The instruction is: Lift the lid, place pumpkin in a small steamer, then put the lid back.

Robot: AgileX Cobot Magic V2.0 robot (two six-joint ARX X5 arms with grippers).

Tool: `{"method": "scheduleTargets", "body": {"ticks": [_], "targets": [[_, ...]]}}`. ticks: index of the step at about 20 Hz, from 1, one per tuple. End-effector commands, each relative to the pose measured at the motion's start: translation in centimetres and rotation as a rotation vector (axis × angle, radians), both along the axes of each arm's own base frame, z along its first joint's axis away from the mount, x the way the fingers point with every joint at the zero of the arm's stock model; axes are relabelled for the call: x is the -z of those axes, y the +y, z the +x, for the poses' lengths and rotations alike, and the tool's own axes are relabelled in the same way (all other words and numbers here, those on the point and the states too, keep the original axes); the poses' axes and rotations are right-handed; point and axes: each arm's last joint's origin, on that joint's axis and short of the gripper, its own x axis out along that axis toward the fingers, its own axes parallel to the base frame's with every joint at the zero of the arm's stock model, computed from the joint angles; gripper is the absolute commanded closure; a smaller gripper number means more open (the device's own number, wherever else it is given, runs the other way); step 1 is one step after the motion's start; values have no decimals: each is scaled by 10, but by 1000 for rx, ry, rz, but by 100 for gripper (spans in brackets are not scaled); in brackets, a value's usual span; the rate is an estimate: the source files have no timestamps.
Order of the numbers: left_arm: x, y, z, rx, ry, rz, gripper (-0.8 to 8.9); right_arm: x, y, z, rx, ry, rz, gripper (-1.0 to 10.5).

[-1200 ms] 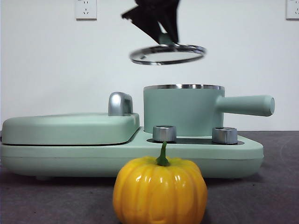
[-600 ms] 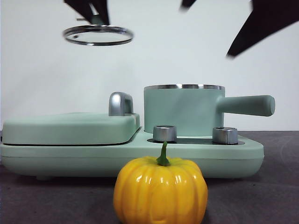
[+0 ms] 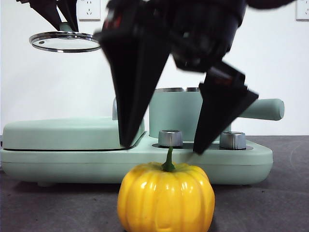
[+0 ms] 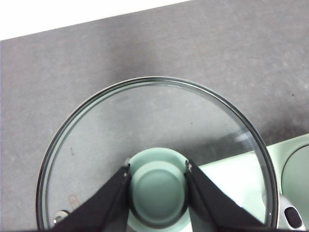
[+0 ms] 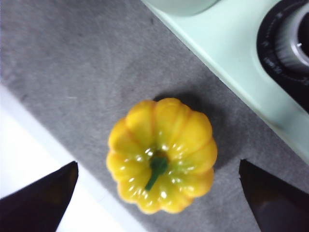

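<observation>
The squat pumpkin (image 3: 166,197) will go down fully below the steamer's rim, stem and all, when the robot lowers it inside, because the small steamer's side (image 3: 174,113) is tall and straight.
The glossy yellow-orange pumpkin (image 3: 166,197) with a green stem stands on the dark table in front of the appliance; it also shows in the right wrist view (image 5: 162,154). My right gripper (image 3: 161,147) is open, its two jaws spread wide just above and to either side of the pumpkin, not touching it. My left gripper (image 3: 60,21) is shut on the mint-green knob (image 4: 158,187) of the glass lid (image 3: 64,41) and holds it high at the upper left. The small steamer (image 3: 186,116) stands uncovered on the appliance, its handle (image 3: 265,109) pointing right, partly hidden by the right gripper.
The wide mint-green appliance base (image 3: 72,159) carries a flat griddle cover (image 3: 67,131) on the left and two silver knobs (image 3: 170,138) at the front. Wall sockets (image 3: 89,8) are on the white wall behind.
The left gripper has carried the lid further left, away from over the small steamer. The right gripper has come down from the upper right and now hangs open over the pumpkin.
</observation>
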Motion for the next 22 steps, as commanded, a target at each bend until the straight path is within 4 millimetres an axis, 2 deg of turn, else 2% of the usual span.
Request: {"method": "scheduleTargets", "body": {"ticks": [1, 9, 10, 13, 15, 18, 20, 22], "targets": [[-12, 1, -3, -8, -49, -22, 798, 9, 10, 2, -2, 13, -23, 355], [-12, 1, -3, -10, -50, -25, 798, 49, 24, 8, -17, 113, -105, 356], [-12, 1, -3, -10, -50, -25, 798, 52, 25, 8, -17, 120, -115, 376], [-12, 1, -3, -10, -49, -25, 798, 53, 26, 8, -5, 122, -117, 585], [-12, 1, -3, -10, -49, -25, 798, 52, 25, 9, 10, 133, -118, 616], [-12, 1, -3, -10, -49, -25, 798, 40, 26, 10, 8, 151, -144, 616], [-11, 1, -3, -10, -47, -25, 798, 21, 29, 12, -9, 158, -163, 616], [-11, 1, -3, -10, -43, -24, 798, -7, 30, 20, -34, 151, -166, 615]]}}
